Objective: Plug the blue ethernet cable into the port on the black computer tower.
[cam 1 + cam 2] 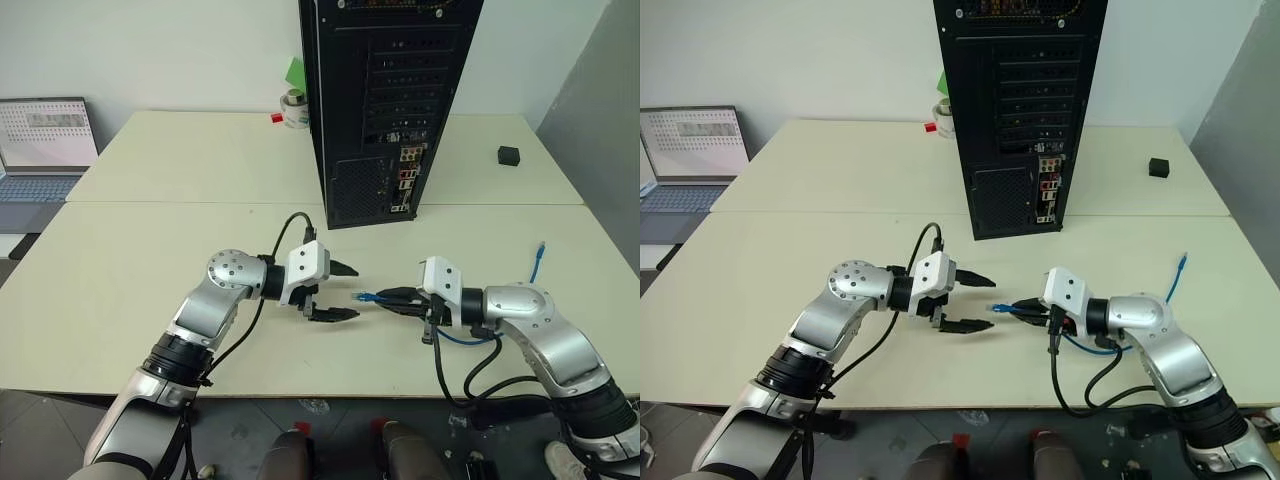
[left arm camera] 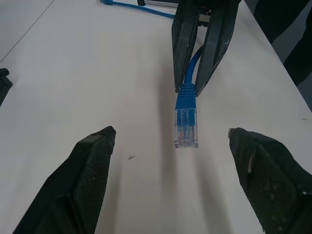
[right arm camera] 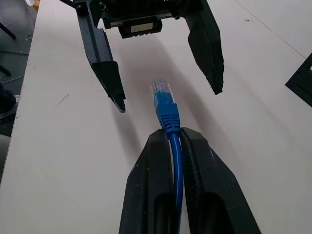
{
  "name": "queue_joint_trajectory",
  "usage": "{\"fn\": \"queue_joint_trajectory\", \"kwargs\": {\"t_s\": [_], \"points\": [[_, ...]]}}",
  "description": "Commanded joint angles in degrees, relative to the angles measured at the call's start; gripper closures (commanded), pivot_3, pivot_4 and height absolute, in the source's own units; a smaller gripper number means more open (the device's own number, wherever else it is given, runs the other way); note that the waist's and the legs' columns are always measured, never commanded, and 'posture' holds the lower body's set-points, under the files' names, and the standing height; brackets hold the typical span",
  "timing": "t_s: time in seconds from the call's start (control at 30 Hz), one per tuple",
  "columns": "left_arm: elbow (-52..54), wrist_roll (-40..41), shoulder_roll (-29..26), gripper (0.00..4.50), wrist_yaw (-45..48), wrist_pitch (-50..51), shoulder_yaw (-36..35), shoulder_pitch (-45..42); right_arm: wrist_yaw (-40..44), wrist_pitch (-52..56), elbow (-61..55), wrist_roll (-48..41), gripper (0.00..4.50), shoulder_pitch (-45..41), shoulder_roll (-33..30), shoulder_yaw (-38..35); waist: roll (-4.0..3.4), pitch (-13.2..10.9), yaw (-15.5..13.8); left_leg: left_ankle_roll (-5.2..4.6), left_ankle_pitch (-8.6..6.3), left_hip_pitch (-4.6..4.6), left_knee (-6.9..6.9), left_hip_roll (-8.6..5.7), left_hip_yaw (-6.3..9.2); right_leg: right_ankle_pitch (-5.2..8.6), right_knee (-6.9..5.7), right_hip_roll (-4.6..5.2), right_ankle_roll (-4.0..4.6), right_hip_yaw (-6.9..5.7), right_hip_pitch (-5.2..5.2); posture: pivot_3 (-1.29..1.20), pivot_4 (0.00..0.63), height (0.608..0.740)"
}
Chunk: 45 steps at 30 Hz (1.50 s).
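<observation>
With the plug's contacts (image 2: 186, 143) facing up, wrong for the tower's port, my left gripper next takes the plug's clear end (image 3: 161, 90) and turns it before my right gripper regrips.
The blue ethernet cable (image 1: 363, 297) is pinched just behind its clear plug (image 2: 186, 127) by my right gripper (image 1: 386, 297), which is shut on it and holds it level above the table, pointing left. My left gripper (image 1: 352, 292) faces it, open, with its fingertips either side of the plug's tip and not touching it. The cable loops back under my right wrist, and its other end (image 1: 538, 262) lies on the table at the right. The black computer tower (image 1: 385, 100) stands upright behind both grippers, its rear face with coloured connectors (image 1: 405, 180) towards me.
A small black cube (image 1: 510, 154) sits on the table to the right of the tower. A tape roll (image 1: 294, 110) and a small red item (image 1: 277, 118) lie to the left of the tower. An open laptop (image 1: 45, 140) stands at the far left. A grey partition rises at the right.
</observation>
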<state>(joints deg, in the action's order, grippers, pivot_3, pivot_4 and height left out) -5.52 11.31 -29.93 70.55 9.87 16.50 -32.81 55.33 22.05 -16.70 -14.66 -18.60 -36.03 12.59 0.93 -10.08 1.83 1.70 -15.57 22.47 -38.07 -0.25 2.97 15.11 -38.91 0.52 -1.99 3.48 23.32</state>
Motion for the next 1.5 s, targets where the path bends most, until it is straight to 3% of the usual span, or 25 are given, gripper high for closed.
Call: {"fn": "queue_joint_trajectory", "kwargs": {"t_s": [0.03, 0.3, 0.43, 0.73, 0.8, 1.03, 1.2, 1.4, 1.5], "points": [[0.8, 0.6, 0.0, 1.63, 1.0, -0.1, -0.3, -0.7, 1.0, -0.7, -2.0, 0.2, 4.49, -0.9, -0.8, 0.0, 0.00, 0.0, 0.0, 0.00, 0.00, 0.00, 0.00, 0.00, 0.00, 0.00, 0.00, 0.00, 0.00, 0.00, 0.00, 0.00, 0.150, 0.740], [0.1, -0.8, -0.1, 3.59, 1.6, -1.4, 0.2, -0.5, 1.4, -1.2, -2.7, 1.2, 4.50, -0.8, -1.2, 0.6, 0.00, 0.0, 0.0, 0.00, 0.00, 0.00, 0.00, 0.00, 0.00, 0.00, 0.00, 0.00, 0.00, 0.00, 0.00, 0.00, 0.150, 0.740], [0.0, -1.2, 0.2, 4.28, 1.4, -1.6, 0.4, -0.5, 1.7, -1.2, -3.0, 1.7, 4.50, -0.9, -1.1, 0.8, 0.01, 0.0, 0.0, 0.00, 0.00, 0.00, 0.00, 0.00, 0.01, 0.00, 0.00, 0.00, 0.00, -0.01, 0.00, 0.00, 0.150, 0.740], [-0.1, -2.0, 0.3, 4.29, 0.1, -3.4, 0.5, 0.5, 2.0, -0.2, -3.2, 1.9, 4.50, -1.3, -1.2, 1.4, 0.01, 0.0, 0.0, 0.00, 0.00, 0.00, 0.00, 0.01, 0.01, 0.00, 0.00, 0.00, 0.00, -0.01, 0.00, 0.00, 0.150, 0.740], [-0.4, -3.1, 0.0, 4.29, -0.3, -5.6, 0.6, 1.0, 2.4, 0.0, -3.0, 2.0, 3.80, -1.5, -1.5, 1.6, 0.01, 0.0, 0.0, 0.00, 0.00, 0.00, 0.00, 0.01, 0.01, 0.00, 0.00, 0.00, 0.00, 0.00, 0.00, 0.00, 0.150, 0.740], [-1.9, -6.6, -0.6, 4.29, -2.0, -14.4, 0.7, 1.9, 4.8, 2.2, -2.2, -0.8, 2.26, -3.2, -3.6, -1.1, 0.01, 0.0, 0.0, 0.00, 0.00, 0.00, 0.00, 0.01, 0.01, 0.00, 0.00, 0.02, 0.00, -0.01, 0.00, 0.00, 0.150, 0.740], [-2.6, -10.8, -1.4, 4.29, -6.2, -33.3, -0.4, 4.2, 4.5, 14.3, -3.1, -12.2, 1.42, -4.7, -3.6, -8.3, 0.01, 0.0, -0.1, 0.00, 0.00, 0.00, 0.00, 0.04, 0.03, 0.00, 0.00, 0.06, 0.01, -0.01, 0.00, 0.00, 0.150, 0.740], [-6.9, -21.2, -3.0, 4.30, -16.9, -56.2, -0.7, 4.6, 0.5, 26.8, -3.4, -22.4, 1.42, -4.6, -0.7, -12.5, 0.02, 0.0, -0.1, 0.00, 0.00, 0.01, 0.01, 0.02, 0.06, -0.01, 0.01, 0.37, 0.02, -0.03, 0.00, 0.00, 0.150, 0.740], [-11.4, -29.8, -3.2, 4.30, -26.6, -66.4, -2.6, 3.0, -2.4, 30.9, -2.7, -25.8, 1.42, -4.3, 2.1, -13.4, 0.01, 0.0, -0.1, -0.01, 0.00, 0.02, 0.01, -0.01, 0.06, -0.01, 0.01, 0.37, 0.01, -0.06, 0.00, 0.00, 0.150, 0.740]]}}
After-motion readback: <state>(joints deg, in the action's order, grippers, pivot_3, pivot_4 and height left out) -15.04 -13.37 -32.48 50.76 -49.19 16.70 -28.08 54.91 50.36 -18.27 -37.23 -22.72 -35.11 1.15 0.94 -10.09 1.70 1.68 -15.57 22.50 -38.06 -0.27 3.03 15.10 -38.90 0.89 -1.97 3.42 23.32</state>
